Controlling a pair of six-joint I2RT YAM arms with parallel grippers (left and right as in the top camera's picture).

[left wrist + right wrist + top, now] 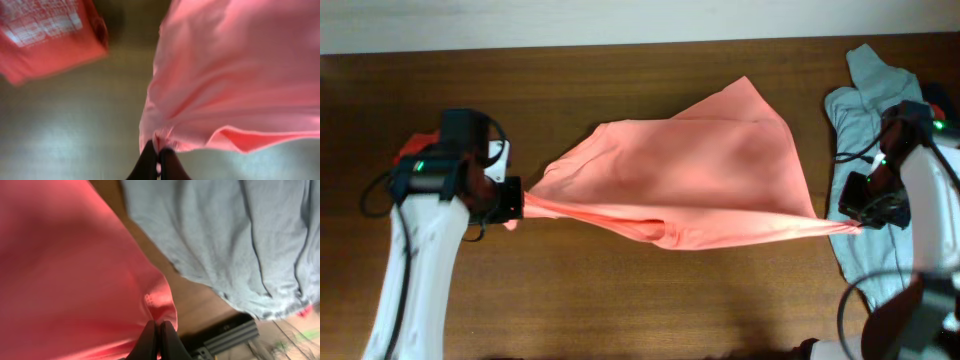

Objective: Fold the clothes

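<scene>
Next, I lift the clothes with both my grippers toward the table's far side [650,62] and lay them flatter, because the far edge of the clothes [692,119] is doubled over and crooked.
The clothes [700,170], a plain salmon-pink top, hang stretched across the middle of the wooden table between both arms. My left gripper [516,205] is shut on the clothes' left end, the front edge pulled taut into a ridge. In the left wrist view the black fingers [148,162] pinch bunched pink fabric [235,75]. My right gripper [855,224] is shut on the clothes' right end, over the grey-blue garment. The right wrist view has its fingers [148,339] closed on a pink fold [65,270].
A pale grey-blue garment [875,110] lies at the table's right end, under my right arm; it fills the top of the right wrist view [220,235]. A darker red shirt with white print [45,35] lies at the left, under my left arm [412,145].
</scene>
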